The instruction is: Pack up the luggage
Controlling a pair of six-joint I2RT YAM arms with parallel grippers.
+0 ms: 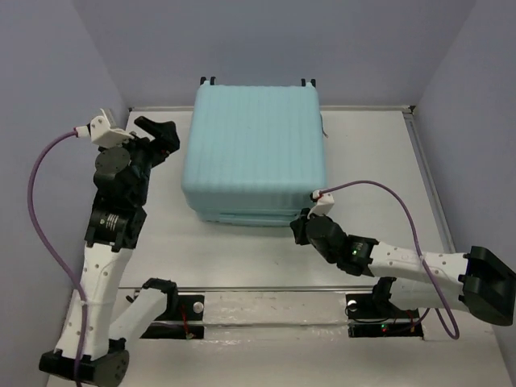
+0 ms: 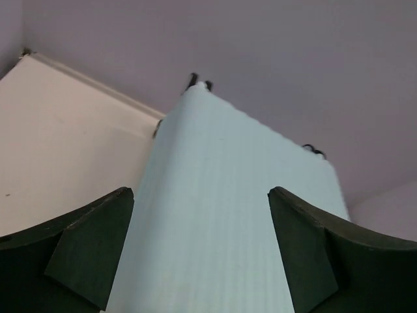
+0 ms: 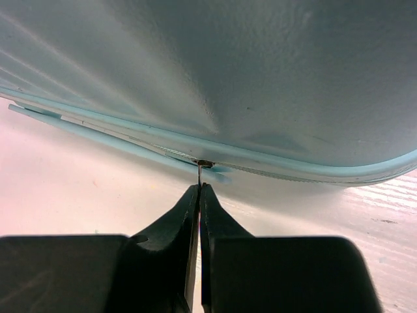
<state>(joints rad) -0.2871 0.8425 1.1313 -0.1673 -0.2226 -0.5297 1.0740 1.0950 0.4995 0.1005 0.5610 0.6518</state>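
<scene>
My left gripper should come back and steady the suitcase's near corner there [image 1: 194, 198], because my right gripper has only the zipper pull [image 3: 204, 163] and the suitcase's other side is free.
The luggage [image 1: 255, 153], a pale aqua ribbed suitcase, lies flat with its lid down in the middle of the table. Its wheels [image 1: 208, 80] point to the far side. My right gripper [image 1: 300, 230] is at its near right corner, shut on the thin metal zipper pull [image 3: 199, 171] that hangs from the zipper seam [image 3: 273, 163]. My left gripper [image 1: 161, 133] is open and empty, raised beside the suitcase's left edge. The left wrist view looks along the ribbed shell [image 2: 215, 215] between its two fingers [image 2: 91, 254].
The white table [image 1: 379, 161] has a raised rim at the back and right. Grey-violet walls close in on three sides. The arm bases and a metal rail [image 1: 274, 294] run along the near edge.
</scene>
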